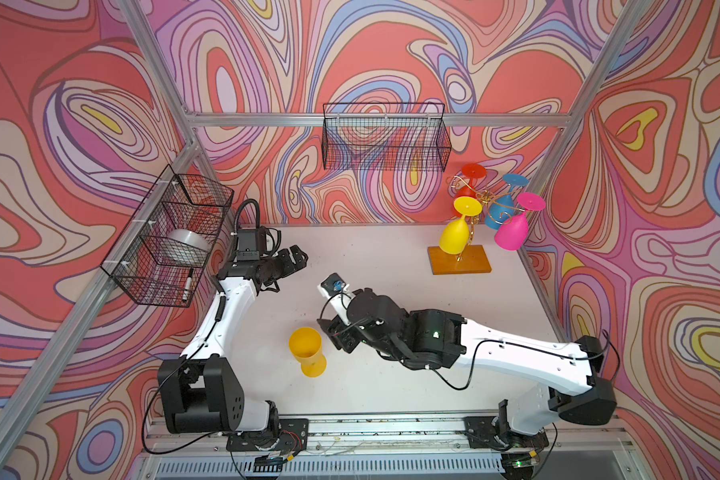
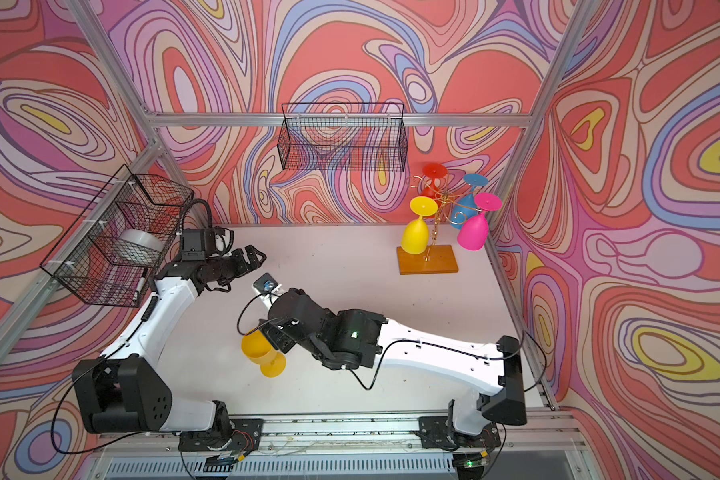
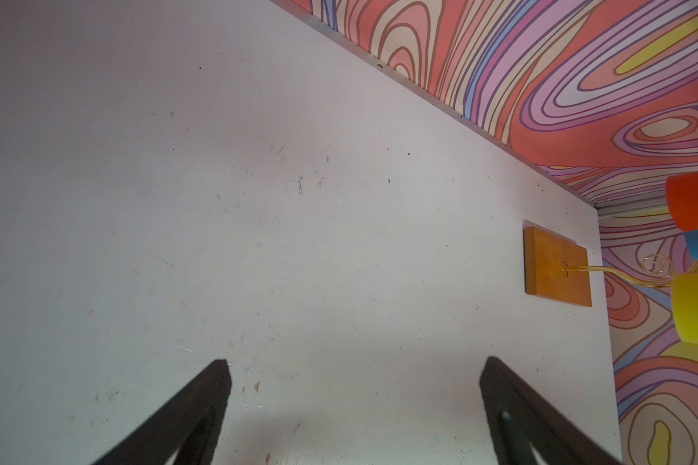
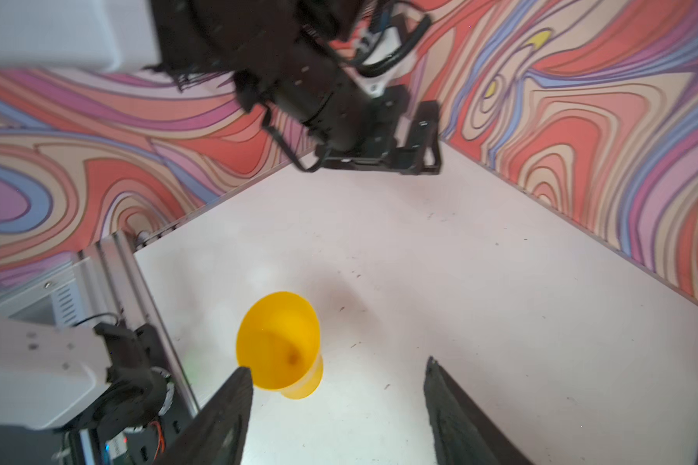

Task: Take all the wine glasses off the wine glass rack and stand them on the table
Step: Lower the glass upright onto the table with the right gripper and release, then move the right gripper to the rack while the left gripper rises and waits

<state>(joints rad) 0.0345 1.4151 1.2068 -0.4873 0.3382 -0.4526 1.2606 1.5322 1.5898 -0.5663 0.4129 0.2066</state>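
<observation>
The amber-yellow glass [image 1: 307,349] stands clear of my fingers, so my right gripper keeps going to the yellow glass at the rack's front [image 1: 463,217] and closes on its stem.
An amber-yellow wine glass [image 1: 306,351] [image 2: 262,351] [image 4: 279,342] stands upright on the white table, front left, touching nothing. My right gripper [image 1: 341,336] [image 4: 339,374] hangs just right of it, open; the fingertips [image 4: 244,378] are well above the rim and nothing is between the jaws. The wine glass rack [image 1: 474,199] [image 2: 441,208], gold wire on an amber base [image 1: 460,259] [image 3: 557,265], stands at the back right. Several coloured glasses hang upside down on it, among them a yellow one [image 1: 454,237] and a pink one [image 1: 512,232]. My left gripper [image 1: 300,259] [image 3: 355,382] is open over bare table at the left.
A black wire basket [image 1: 385,137] hangs on the back wall. Another basket [image 1: 171,237] on the left wall holds a silver roll and a pen. Patterned walls close in three sides. An aluminium rail [image 1: 391,428] carrying both arm bases runs along the front.
</observation>
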